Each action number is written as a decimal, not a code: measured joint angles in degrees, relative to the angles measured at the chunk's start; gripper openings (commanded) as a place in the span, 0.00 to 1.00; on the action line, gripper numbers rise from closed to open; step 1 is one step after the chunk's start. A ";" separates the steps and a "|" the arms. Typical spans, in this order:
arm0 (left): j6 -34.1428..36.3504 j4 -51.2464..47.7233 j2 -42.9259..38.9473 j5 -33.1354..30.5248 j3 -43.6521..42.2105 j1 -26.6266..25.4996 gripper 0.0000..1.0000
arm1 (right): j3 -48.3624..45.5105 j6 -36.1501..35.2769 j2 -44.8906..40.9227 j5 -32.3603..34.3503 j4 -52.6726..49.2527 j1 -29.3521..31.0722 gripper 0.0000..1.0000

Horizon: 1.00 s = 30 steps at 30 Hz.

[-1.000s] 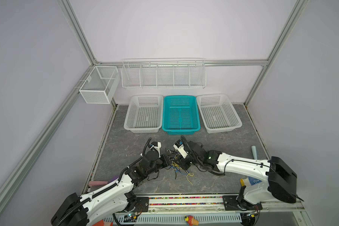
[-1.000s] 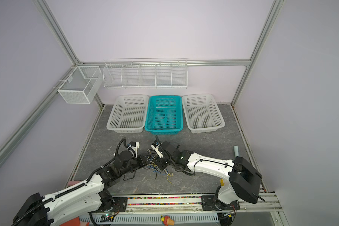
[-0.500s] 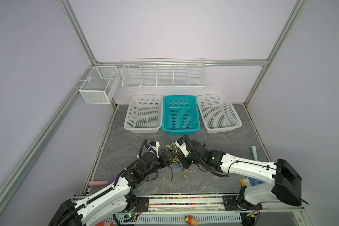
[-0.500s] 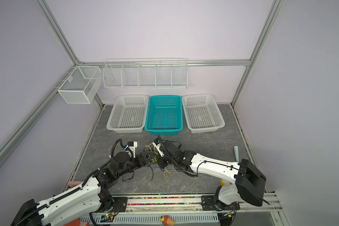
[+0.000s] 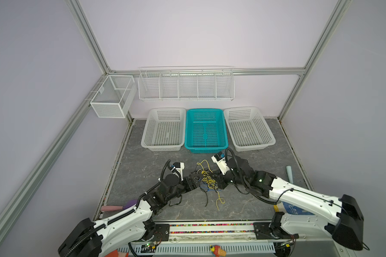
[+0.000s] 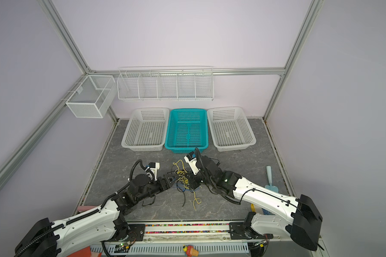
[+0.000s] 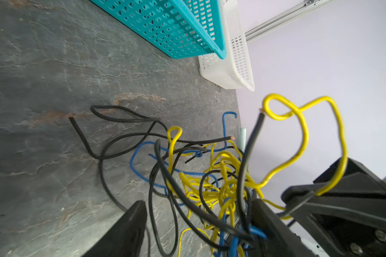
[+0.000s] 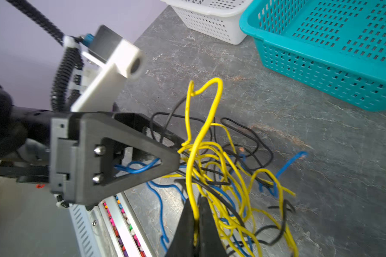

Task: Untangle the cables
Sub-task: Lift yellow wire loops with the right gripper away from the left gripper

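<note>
The yellow cable is woven through black (image 8: 218, 171) and blue cables, so my left gripper should keep those cables (image 7: 235, 237) still while my right gripper draws the yellow cable away.
The cables (image 5: 206, 179) (image 6: 183, 178) form one knot of thin yellow, black and blue wires in mid-table, with loose ends trailing toward the front. My left gripper (image 5: 198, 178) (image 7: 198, 224) is open; its two black fingers (image 7: 125, 231) straddle the near side of the knot, and black, blue and yellow strands run between them. My right gripper (image 5: 217, 181) (image 8: 196, 213) is shut on a yellow cable (image 8: 193, 155) that rises from the pinch in a tall loop. The two grippers face each other across the knot, almost touching.
Two white baskets (image 5: 165, 131) (image 5: 247, 129) flank a teal basket (image 5: 205, 131) just behind the knot. A wire rack (image 5: 185, 84) and a mesh box (image 5: 112, 98) hang on the walls. A light blue tool (image 5: 289, 173) lies right, a pink object (image 5: 112, 208) front left.
My left gripper has opened. My right gripper has shut on the yellow cable. My right gripper and the knot have shifted a little to the right.
</note>
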 measured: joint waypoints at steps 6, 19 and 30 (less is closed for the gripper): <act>-0.59 6.23 7.76 0.37 0.15 -2.51 0.55 | -0.90 1.11 -0.92 -2.16 -0.07 -0.17 0.06; -0.66 11.30 13.14 0.74 0.90 -3.87 0.06 | -3.89 1.22 -3.87 -1.55 -2.45 -0.42 0.08; 0.68 5.79 12.17 -0.13 0.96 -4.07 0.00 | -5.92 1.38 -5.88 -0.33 -2.69 -0.50 0.34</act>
